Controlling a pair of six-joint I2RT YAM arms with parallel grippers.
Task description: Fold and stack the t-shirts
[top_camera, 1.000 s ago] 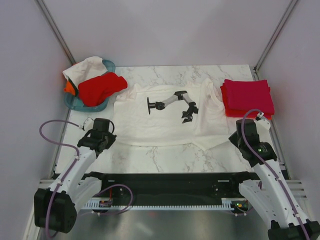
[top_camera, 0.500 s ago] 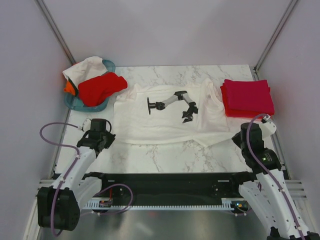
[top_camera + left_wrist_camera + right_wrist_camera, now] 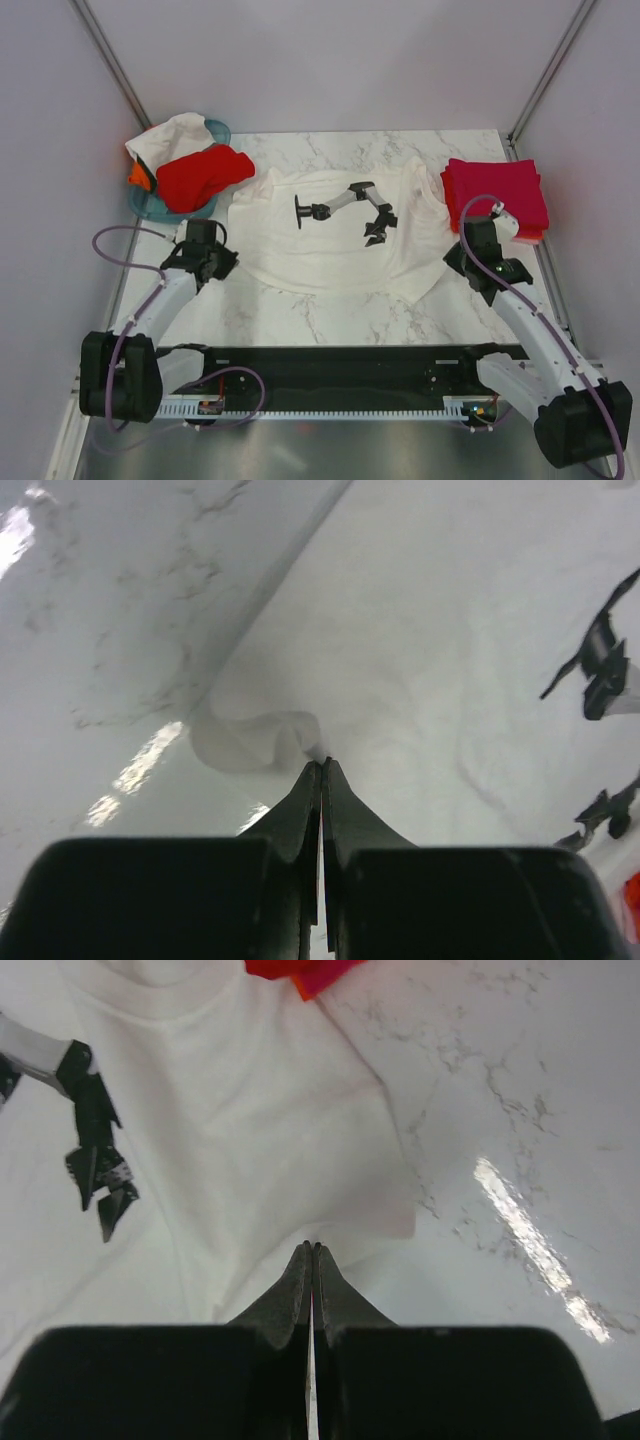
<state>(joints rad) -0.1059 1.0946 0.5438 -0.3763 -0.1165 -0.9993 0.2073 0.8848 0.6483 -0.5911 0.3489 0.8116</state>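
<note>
The white t-shirt is lying wrinkled, its near edge bowed [image 3: 408, 293]. My left gripper and my right gripper should raise it high and swing it toward the far wall [image 3: 330, 112].
A large white t-shirt [image 3: 330, 250] with a black robot-arm print lies spread across the middle of the marble table [image 3: 330, 315]. My left gripper [image 3: 225, 262] is shut on the shirt's near left edge. In the left wrist view the closed tips [image 3: 321, 762] pinch a small fold of white cloth [image 3: 450, 630]. My right gripper [image 3: 453, 262] is shut on the near right edge, and its tips [image 3: 314, 1246] hold a lifted corner of the white t-shirt [image 3: 250, 1110]. A folded crimson-pink stack [image 3: 497, 195] lies at the far right.
At the far left a teal basket [image 3: 150, 207] holds a bright red shirt [image 3: 205, 172], a white one [image 3: 170, 135] and an orange one [image 3: 138, 175]. The red stack's corner [image 3: 300, 970] shows beyond the white shirt. Slanted frame posts and grey walls close in both sides.
Both grippers have moved away from the near edge toward the shirt's middle, the right one also leftward, drawing the white shirt's near corners with them. Both stayed shut.
</note>
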